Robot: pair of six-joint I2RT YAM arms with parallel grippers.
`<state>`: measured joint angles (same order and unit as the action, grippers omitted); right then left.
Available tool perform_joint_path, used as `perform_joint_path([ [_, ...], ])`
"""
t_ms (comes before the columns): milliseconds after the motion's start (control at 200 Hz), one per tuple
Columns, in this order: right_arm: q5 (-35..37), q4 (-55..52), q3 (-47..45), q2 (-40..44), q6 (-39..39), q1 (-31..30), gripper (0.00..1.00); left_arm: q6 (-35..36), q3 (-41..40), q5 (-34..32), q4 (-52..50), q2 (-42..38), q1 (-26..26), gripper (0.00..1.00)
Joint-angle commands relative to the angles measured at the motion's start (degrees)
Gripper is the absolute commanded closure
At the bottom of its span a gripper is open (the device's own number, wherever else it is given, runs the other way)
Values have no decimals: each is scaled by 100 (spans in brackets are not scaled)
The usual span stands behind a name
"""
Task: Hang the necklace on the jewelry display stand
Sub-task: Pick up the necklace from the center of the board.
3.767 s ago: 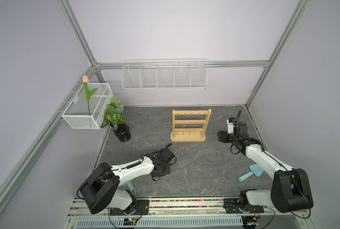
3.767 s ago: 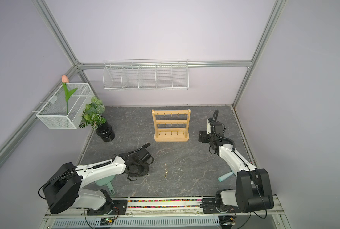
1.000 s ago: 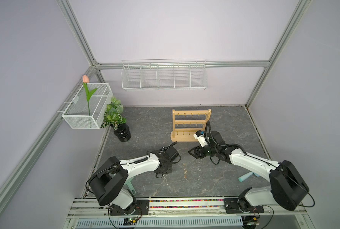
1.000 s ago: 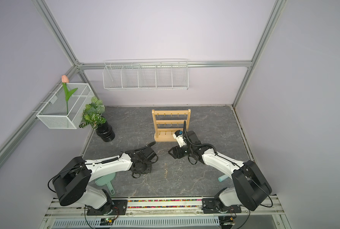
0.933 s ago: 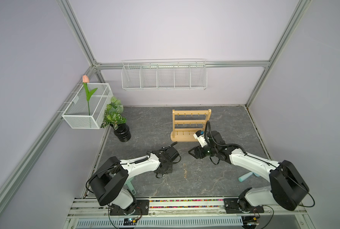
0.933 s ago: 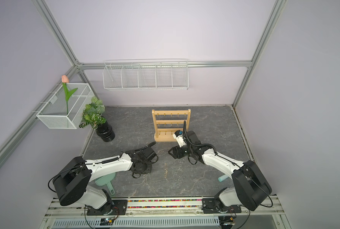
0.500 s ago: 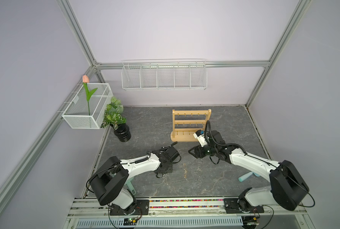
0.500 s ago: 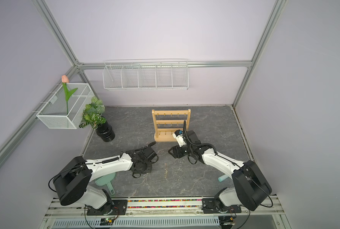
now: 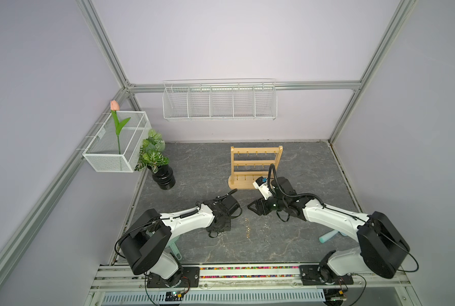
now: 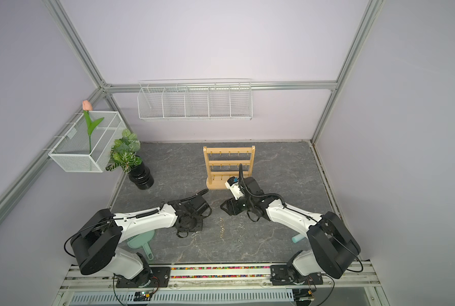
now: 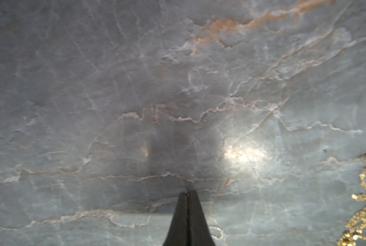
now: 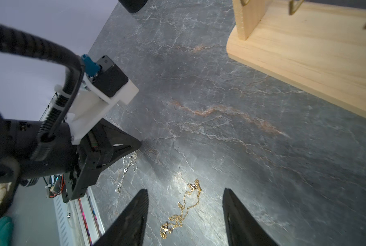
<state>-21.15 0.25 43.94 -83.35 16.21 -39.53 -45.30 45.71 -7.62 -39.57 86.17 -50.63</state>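
Note:
The stand is nearer my right gripper and my left gripper is holding the silver necklace's end, so next I raise the necklace and pass it to my right gripper.
A gold necklace lies crumpled on the dark stone table, seen as glints in both top views. My right gripper hangs open just above it, a finger on either side, touching nothing. A thin silver necklace lies beside it. My left gripper is shut with its tip pressed to the table at that chain's end. Whether the chain is pinched I cannot tell. The jewelry display stand stands upright behind the right arm, its hooks bare.
A potted plant in a black vase stands at the back left. Two white wire baskets hang on the walls. A teal scoop lies under the left arm. A teal handle lies under the right arm.
The left gripper has closed at the silver chain. The right arm moved slightly left and forward, and its jaws have narrowed slightly.

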Motion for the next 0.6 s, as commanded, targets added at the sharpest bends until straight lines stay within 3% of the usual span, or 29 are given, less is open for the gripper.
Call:
perform_joint_path([
  [0, -266, 662, -36, -248, 83, -132, 43, 18, 111, -49, -201, -241, 65, 100],
  [280, -747, 1943, -426, -691, 45, -299, 42, 15, 352, -177, -535, -719, 72, 100],
  [595, -1494, 4653, -1182, -1456, -557, -656, 24, 5, 921, -303, -930, -1214, 73, 100],
])
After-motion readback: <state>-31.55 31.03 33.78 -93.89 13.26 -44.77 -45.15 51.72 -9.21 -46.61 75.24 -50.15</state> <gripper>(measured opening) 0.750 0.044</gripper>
